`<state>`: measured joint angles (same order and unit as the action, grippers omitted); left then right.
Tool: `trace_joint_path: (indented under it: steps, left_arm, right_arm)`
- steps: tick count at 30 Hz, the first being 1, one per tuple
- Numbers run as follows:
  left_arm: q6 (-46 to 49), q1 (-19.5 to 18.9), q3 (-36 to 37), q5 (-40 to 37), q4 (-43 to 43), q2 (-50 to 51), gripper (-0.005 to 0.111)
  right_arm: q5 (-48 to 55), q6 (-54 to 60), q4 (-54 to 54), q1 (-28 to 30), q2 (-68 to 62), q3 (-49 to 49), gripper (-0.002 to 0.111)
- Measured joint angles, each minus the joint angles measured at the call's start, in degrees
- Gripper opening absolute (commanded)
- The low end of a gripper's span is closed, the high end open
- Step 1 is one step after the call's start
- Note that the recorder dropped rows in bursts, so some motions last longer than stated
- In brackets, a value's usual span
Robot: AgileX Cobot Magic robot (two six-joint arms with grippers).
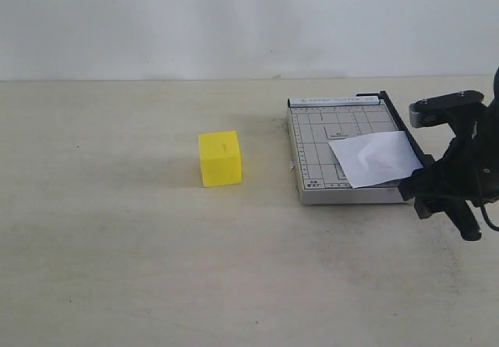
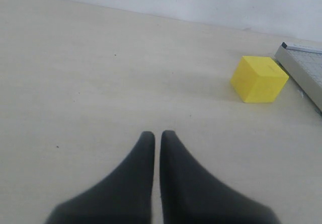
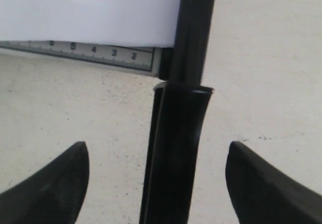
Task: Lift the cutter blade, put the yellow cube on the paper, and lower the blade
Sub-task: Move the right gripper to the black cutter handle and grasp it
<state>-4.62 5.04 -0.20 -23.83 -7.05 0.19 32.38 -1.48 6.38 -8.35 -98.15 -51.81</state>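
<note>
I expect the cutter blade [image 1: 403, 128] to swing up around its far end when I raise the cutter's handle, because a black pivot [image 1: 381, 95] connects the blade to the cutter there.
The grey gridded trimmer [image 1: 323, 148] lies on the table at the right, with the white paper [image 1: 376, 158] on its near right part. The cutter blade [image 1: 399, 125] lies flat along the board's right edge. Its thick black handle [image 3: 176, 153] runs between the spread fingers of my right gripper [image 3: 157, 156], which is open and straddles it without touching. In the exterior view that right gripper [image 1: 437, 189] sits at the trimmer's near right corner. The yellow cube [image 1: 220, 158] rests on the table left of the trimmer. My left gripper [image 2: 157, 135] is shut and empty, well short of the yellow cube [image 2: 258, 78].
The trimmer's ruler edge [image 3: 90, 52] and paper [image 3: 90, 12] show beyond the handle in the right wrist view. The trimmer's corner [image 2: 304, 68] lies just past the cube in the left wrist view. A white wall [image 1: 234, 19] backs the beige table [image 1: 117, 269].
</note>
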Motion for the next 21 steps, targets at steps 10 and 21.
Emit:
trace_joint_path:
  steps: [10, 21]
  left_arm:
    - [0.0, 0.0, 0.0, 0.0, 0.0, 0.0, 0.004]
    - [0.0, 0.0, 0.0, 0.0, 0.0, 0.0, 0.004]
  right_arm:
    - [-0.5, 0.3, -0.2, 0.0, 0.0, 0.0, 0.058]
    - [-0.1, 0.3, -0.4, 0.0, -0.5, 0.0, 0.062]
